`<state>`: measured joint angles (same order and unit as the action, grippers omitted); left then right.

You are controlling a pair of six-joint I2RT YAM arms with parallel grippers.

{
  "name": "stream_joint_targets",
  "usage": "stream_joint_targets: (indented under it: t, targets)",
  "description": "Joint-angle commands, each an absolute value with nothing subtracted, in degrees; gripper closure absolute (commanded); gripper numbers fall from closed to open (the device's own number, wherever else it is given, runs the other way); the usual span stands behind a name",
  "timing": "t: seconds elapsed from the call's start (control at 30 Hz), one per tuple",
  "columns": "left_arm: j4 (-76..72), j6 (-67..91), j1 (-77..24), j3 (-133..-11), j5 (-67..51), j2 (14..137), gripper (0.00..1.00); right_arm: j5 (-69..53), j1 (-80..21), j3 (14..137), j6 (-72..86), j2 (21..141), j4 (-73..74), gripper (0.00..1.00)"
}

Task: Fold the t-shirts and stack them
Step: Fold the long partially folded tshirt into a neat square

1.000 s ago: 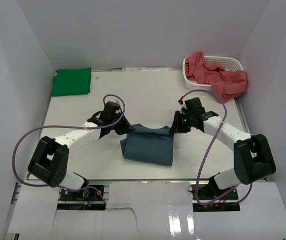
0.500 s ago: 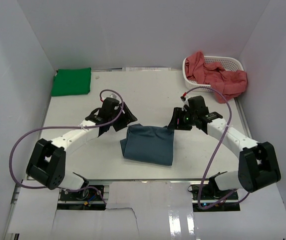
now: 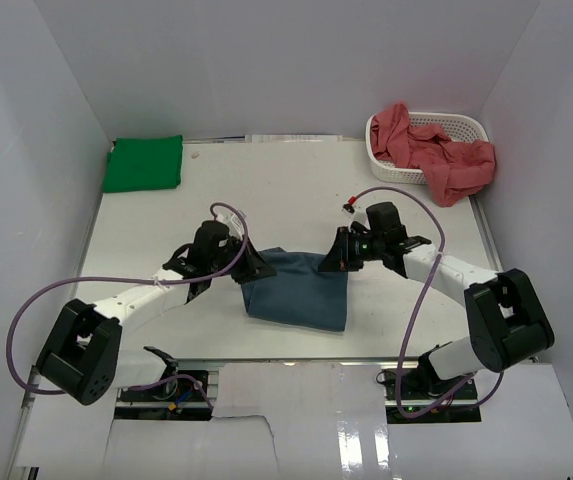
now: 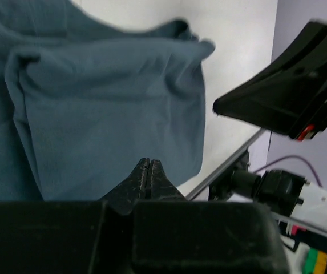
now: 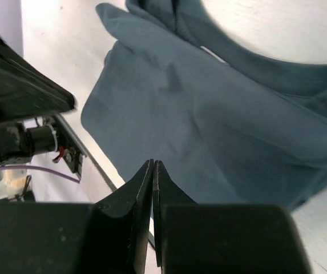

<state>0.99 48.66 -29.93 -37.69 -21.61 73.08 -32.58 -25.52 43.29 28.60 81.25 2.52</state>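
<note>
The slate blue t-shirt's near edge [image 3: 294,322] lies at an angle to the table's edge, so the robot's left gripper should push down on the t-shirt's near corner on that gripper's side [image 3: 252,312] and pull the corner toward the robot.
The slate blue t-shirt [image 3: 298,292] lies folded in a rough rectangle on the white table, and it also shows in the left wrist view [image 4: 106,103] and the right wrist view [image 5: 209,125]. My left gripper [image 3: 256,269] is at its far left corner, shut, with no cloth seen between the fingertips [image 4: 150,162]. My right gripper [image 3: 328,263] is at its far right corner, also shut with nothing seen in it [image 5: 152,164]. A bright green t-shirt [image 3: 143,163] lies folded at the far left. A salmon red t-shirt spills out of the basket.
A white perforated basket [image 3: 463,124] stands at the far right corner. White walls enclose the table on three sides. Purple cables loop from both arms over the table near the shirt.
The shirt's far edge, held a second ago, now lies loose. Both grippers pulled back from it, then moved inward and toward the front, still well above its far corners.
</note>
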Motion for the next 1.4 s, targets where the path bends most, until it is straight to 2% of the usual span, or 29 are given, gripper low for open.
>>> stream_joint_targets:
  t: [0.0, 0.47, 1.07, 1.37]
  targets:
    - [-5.2, 47.2, -31.0, -34.1, -29.1, 71.2, 1.00, -39.1, -27.2, 42.5, 32.1, 83.5, -6.8, 0.92]
    - [-9.2, 42.4, -33.0, -30.9, -33.3, 71.2, 1.00, -45.6, -34.0, 43.1, 41.7, 99.2, -25.1, 0.92]
    - [-29.9, 41.0, -33.4, -21.3, -30.1, 93.6, 1.00, -42.1, -35.0, 47.1, 37.6, 104.5, -24.1, 0.92]
    - [-32.3, 42.2, -33.4, -16.4, -28.5, 92.1, 1.00, -42.2, -35.0, 49.3, 36.1, 108.9, -26.3, 0.92]
